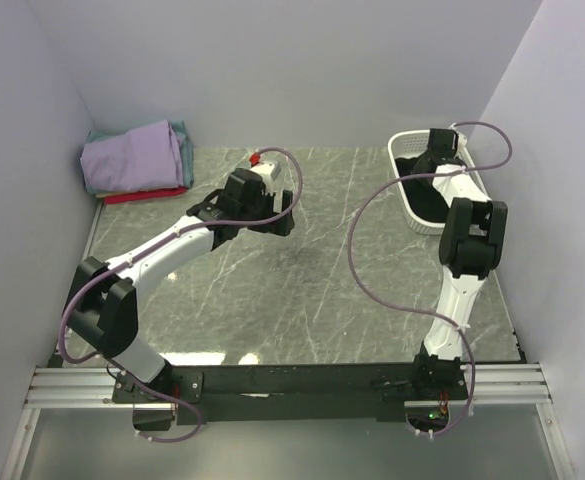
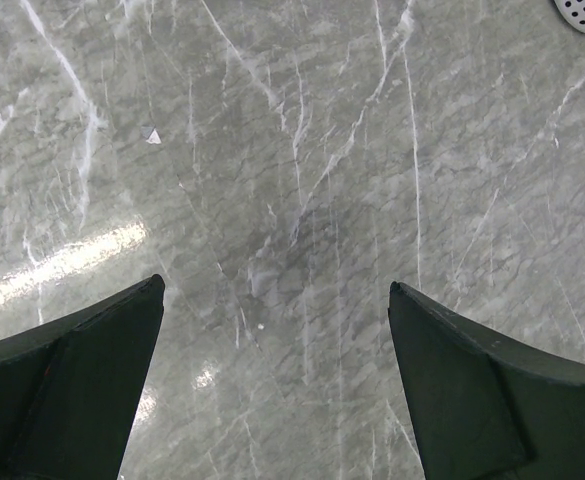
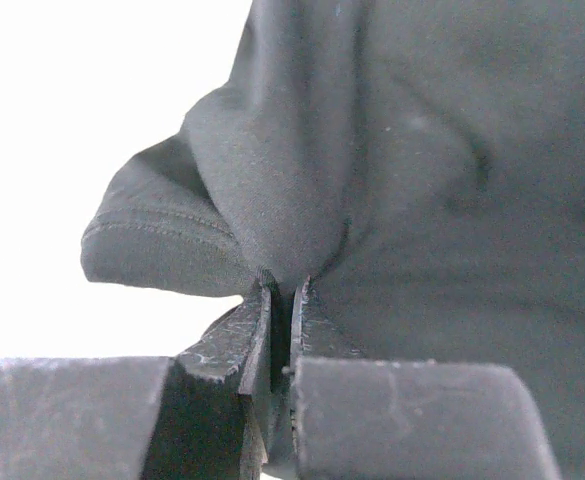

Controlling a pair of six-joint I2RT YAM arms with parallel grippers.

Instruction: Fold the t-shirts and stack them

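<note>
My right gripper keeps lifting and carrying while it pinches a fold of the black t-shirt (image 3: 272, 220), until the t-shirt hangs at the middle marble (image 1: 307, 265), which is clear.
A folded stack of t-shirts (image 1: 137, 160) lies at the far left corner, lavender on top, teal behind and red at the bottom. The black t-shirt (image 1: 427, 203) lies in the white mesh basket (image 1: 400, 152) at the far right; its rose print is hidden. My right gripper (image 1: 430, 165) reaches into the basket. In the right wrist view it (image 3: 283, 285) is shut on a fold of the black cloth (image 3: 422, 150). My left gripper (image 1: 270, 222) hovers over the middle of the table, open and empty, its fingers wide apart over bare marble (image 2: 275, 290).
The grey marble table (image 1: 312, 300) is walled by white panels at the back and both sides. A corner of the basket (image 2: 584, 12) shows at the top right of the left wrist view. A black rail runs along the near edge.
</note>
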